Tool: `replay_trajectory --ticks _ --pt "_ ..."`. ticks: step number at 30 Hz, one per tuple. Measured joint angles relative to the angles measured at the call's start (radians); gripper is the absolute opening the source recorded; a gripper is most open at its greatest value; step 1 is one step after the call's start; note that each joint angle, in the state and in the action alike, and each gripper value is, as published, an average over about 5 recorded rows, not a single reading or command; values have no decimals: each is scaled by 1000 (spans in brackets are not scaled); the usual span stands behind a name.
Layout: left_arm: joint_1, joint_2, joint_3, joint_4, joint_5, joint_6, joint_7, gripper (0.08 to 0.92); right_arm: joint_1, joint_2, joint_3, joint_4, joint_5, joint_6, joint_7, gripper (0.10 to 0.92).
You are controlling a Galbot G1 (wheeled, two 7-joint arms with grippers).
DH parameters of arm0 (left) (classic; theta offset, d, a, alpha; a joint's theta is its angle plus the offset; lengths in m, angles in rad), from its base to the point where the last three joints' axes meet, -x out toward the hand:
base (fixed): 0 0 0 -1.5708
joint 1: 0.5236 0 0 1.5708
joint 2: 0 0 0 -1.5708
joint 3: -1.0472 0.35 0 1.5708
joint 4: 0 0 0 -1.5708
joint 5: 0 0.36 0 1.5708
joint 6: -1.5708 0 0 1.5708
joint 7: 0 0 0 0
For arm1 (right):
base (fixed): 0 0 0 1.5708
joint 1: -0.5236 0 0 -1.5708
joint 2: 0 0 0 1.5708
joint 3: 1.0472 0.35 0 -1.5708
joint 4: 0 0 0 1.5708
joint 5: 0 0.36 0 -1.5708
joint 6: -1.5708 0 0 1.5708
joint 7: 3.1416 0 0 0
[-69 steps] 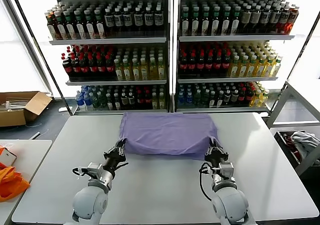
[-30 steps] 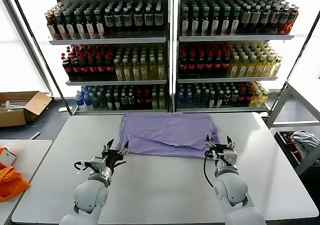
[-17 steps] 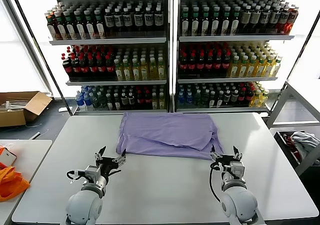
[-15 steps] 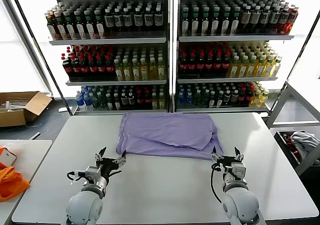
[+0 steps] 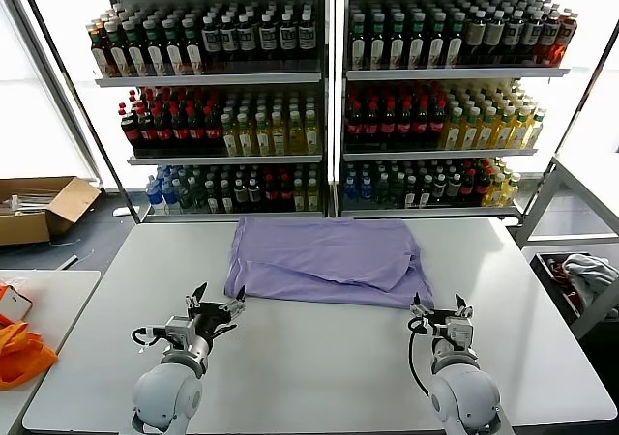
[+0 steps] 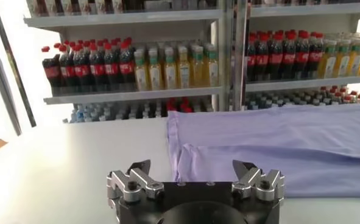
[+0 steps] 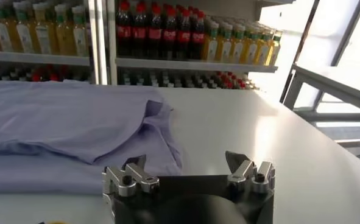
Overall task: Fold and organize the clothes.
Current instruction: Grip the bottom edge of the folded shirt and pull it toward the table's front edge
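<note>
The lavender T-shirt is lying at the table's far edge (image 5: 324,220), so the robot's left gripper and right gripper should pull its near corners (image 5: 428,302) closer before folding further.
The lavender T-shirt (image 5: 324,259) lies folded on the far middle of the white table (image 5: 319,367), with a sleeve flap on its right side. It also shows in the left wrist view (image 6: 277,146) and the right wrist view (image 7: 64,134). My left gripper (image 5: 219,304) is open and empty, low over the table just in front of the shirt's near left corner. My right gripper (image 5: 438,304) is open and empty, just in front of the shirt's near right corner. Both sets of jaws stand wide apart in the wrist views, left (image 6: 192,167) and right (image 7: 186,161).
Shelves of bottles (image 5: 329,97) stand behind the table. A cardboard box (image 5: 39,208) sits on the floor at the left. An orange bag (image 5: 19,353) lies on a side table at the left. A grey-white cloth bundle (image 5: 585,275) sits at the right.
Both grippers have drawn back from the shirt's near edge toward me. The shirt they held has been let go and lies on the table.
</note>
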Motion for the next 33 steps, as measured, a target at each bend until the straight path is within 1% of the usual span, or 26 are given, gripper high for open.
replay_trajectory --ticks 13,16,19,22,33 --pt "-69 -8 31 93 -9 1 1 823 39 -2 -17 -65 0 -1 -9 823" --pt "-79 -9 36 114 -9 3 2 822 42 2 -23 -76 -2 4 -16 789" --pt "-82 -6 42 132 -6 5 3 811 41 6 -29 -82 -3 10 -23 710" --pt "-82 -3 46 144 -2 7 6 753 37 8 -33 -86 -3 16 -29 623" --pt "-69 -2 55 159 9 6 22 433 18 5 -28 -87 3 36 -47 303"
